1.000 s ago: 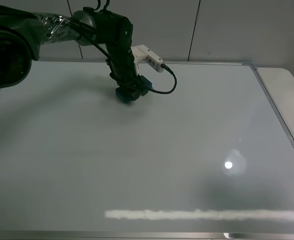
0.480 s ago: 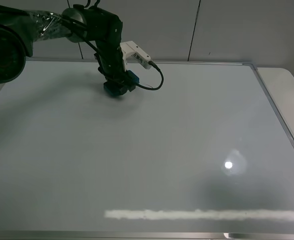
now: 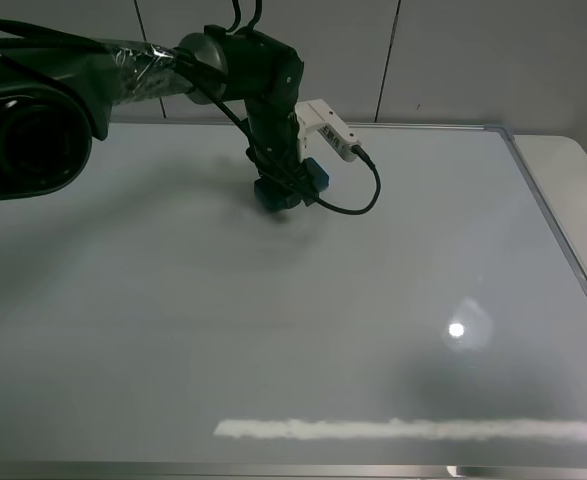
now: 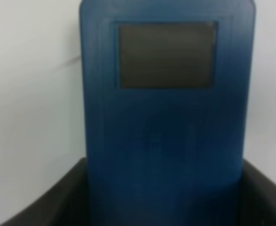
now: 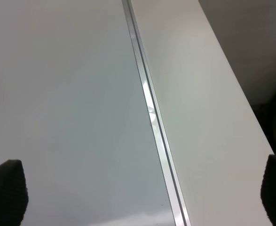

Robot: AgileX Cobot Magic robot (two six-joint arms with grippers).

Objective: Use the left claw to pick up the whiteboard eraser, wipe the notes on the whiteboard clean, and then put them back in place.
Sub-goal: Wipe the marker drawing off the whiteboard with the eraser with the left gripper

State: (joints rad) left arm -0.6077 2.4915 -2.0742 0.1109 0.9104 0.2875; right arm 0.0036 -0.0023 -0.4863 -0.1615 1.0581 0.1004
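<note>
A thin dark stroke is still there beside the whiteboard eraser. Next, my left gripper wipes the eraser back over that stroke before it puts the eraser back in place.
The whiteboard point(image 3: 303, 310) fills most of the exterior high view. My left claw point(image 3: 281, 190) stands at its far middle, pointing down, shut on the teal-blue whiteboard eraser point(image 3: 316, 176), which is pressed on the board. In the left wrist view the eraser point(image 4: 163, 132) sits between the dark jaws, with a dark square patch on its top. A faint thin dark stroke point(image 4: 71, 60) shows beside it; I cannot tell whether it belongs to the notes. No notes show in the exterior view. My right gripper point(image 5: 140, 193) is open over the board's right frame.
A white labelled box point(image 3: 329, 131) and a looping black cable point(image 3: 361, 205) hang off the left arm. A glare streak point(image 3: 413, 430) and a light spot point(image 3: 457, 330) lie on the board. A white table point(image 3: 573, 180) borders the silver frame point(image 5: 152, 117).
My left claw, still holding the eraser on the board, slid a little to the left and then back to the right, ending further right than one second ago.
</note>
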